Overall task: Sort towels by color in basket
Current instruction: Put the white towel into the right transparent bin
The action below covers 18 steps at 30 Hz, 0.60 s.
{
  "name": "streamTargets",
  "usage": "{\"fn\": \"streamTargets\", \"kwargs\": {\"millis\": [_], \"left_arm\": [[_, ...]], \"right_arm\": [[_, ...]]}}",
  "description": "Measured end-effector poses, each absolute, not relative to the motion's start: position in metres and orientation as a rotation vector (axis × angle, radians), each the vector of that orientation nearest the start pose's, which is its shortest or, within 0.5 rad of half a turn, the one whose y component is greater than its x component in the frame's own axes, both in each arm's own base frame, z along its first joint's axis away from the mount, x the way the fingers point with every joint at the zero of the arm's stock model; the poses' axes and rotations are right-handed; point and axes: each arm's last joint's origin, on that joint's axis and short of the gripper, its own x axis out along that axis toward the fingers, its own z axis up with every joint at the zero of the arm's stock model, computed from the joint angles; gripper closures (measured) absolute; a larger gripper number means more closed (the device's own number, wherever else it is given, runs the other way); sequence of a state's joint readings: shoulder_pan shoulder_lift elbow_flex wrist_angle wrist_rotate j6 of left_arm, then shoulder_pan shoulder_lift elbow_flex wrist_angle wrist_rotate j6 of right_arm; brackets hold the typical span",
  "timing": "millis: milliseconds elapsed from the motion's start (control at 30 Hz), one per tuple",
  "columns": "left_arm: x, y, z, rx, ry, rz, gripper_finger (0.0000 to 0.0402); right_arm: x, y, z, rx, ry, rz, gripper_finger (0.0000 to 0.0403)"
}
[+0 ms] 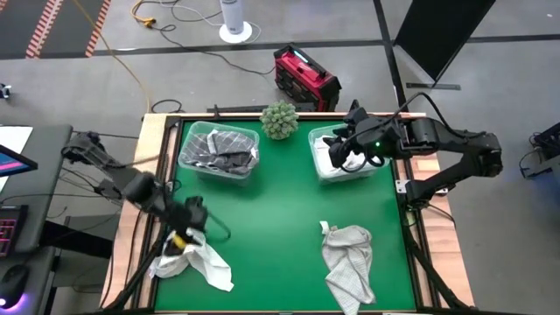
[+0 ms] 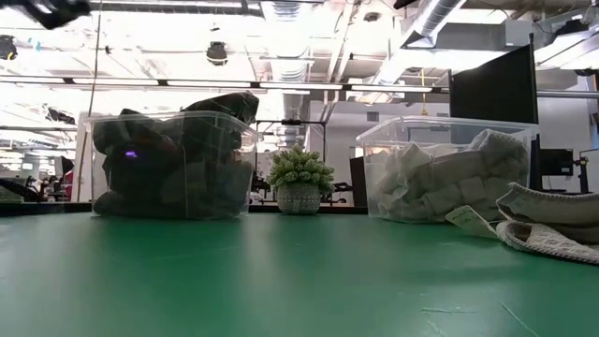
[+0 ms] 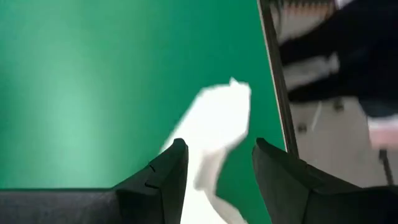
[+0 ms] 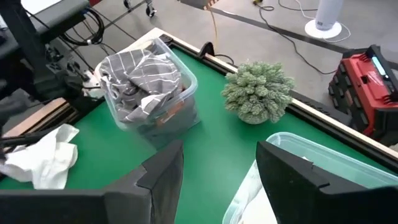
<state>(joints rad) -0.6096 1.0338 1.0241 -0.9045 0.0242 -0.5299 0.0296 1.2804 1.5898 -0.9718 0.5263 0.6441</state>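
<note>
My left gripper will make the white towel bunch into folds and droop around it when I lift, because the towel lies crumpled with a limp end trailing out.
A white towel lies crumpled at the table's near left corner. My left gripper hangs open just above it, and in the left wrist view its fingers stand on either side of the white cloth. A white towel with thin grid lines lies bunched at the near right, also seen low. My right gripper is open over the right basket of white towels. The left basket holds dark grey and plaid towels.
A small potted plant stands between the two clear baskets at the far edge. The green mat's middle is bare. A wooden rim frames the table. A red case and cables lie on the floor beyond.
</note>
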Motion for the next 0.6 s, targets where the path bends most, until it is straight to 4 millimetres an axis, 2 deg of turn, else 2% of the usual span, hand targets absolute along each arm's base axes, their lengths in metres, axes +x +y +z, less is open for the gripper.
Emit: {"fn": "streamTargets", "kwargs": {"millis": [133,233,467,600], "left_arm": [[0.154,-0.140,0.294,-0.118,1.120,-0.399,0.0233],[0.155,-0.155,0.276,-0.059,1.225,-0.351,0.0233],[0.163,-0.172,0.230,0.104,1.467,-0.127,0.0213],[0.169,-0.181,0.195,0.071,1.578,-0.124,0.0189]], "right_arm": [[0.234,-0.006,0.432,0.430,0.453,-0.654,0.0175],[0.234,-0.004,0.433,0.432,0.444,-0.640,0.0175],[0.235,0.001,0.433,0.461,0.434,-0.626,0.0175],[0.235,0.008,0.433,0.494,0.424,-0.604,0.0175]]}}
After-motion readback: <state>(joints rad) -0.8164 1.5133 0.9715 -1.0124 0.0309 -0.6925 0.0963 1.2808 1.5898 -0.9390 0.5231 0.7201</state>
